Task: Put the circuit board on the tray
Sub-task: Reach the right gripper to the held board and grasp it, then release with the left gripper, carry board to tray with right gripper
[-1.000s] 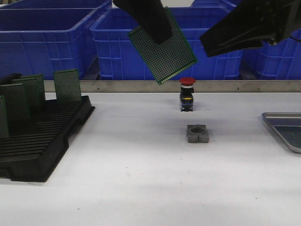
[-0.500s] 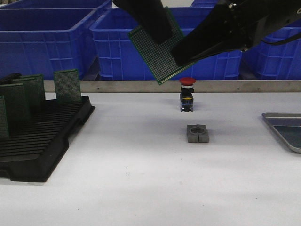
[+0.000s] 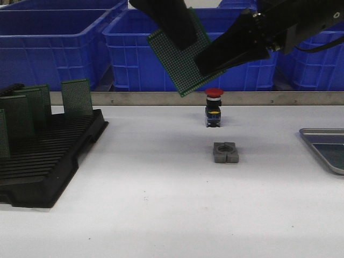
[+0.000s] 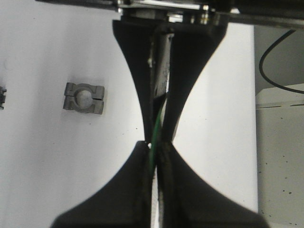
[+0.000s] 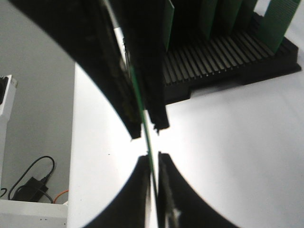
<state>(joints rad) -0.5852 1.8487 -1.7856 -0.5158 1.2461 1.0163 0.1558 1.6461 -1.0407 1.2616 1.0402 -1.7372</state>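
Observation:
The circuit board is pinched by both my grippers, so my left gripper should open and let go of its upper part before my right gripper takes the board to the tray.
The green perforated circuit board hangs tilted, high over the middle of the table. My left gripper is shut on its upper part. In the left wrist view the board's edge is pinched between the left gripper's fingers. My right gripper reaches in from the right, one finger on each side of the board's right edge. The right wrist view shows the board running between the right gripper's fingers, with a sliver of light beside it. The silver tray lies at the table's right edge, cut off by the frame.
A black slotted rack with several upright green boards stands at the left. A red-topped push button and a grey split block sit mid-table under the board. Blue crates line the back behind a metal rail.
My right gripper has swung in from the right and now straddles the board's right edge. The left gripper and the board have stayed put.

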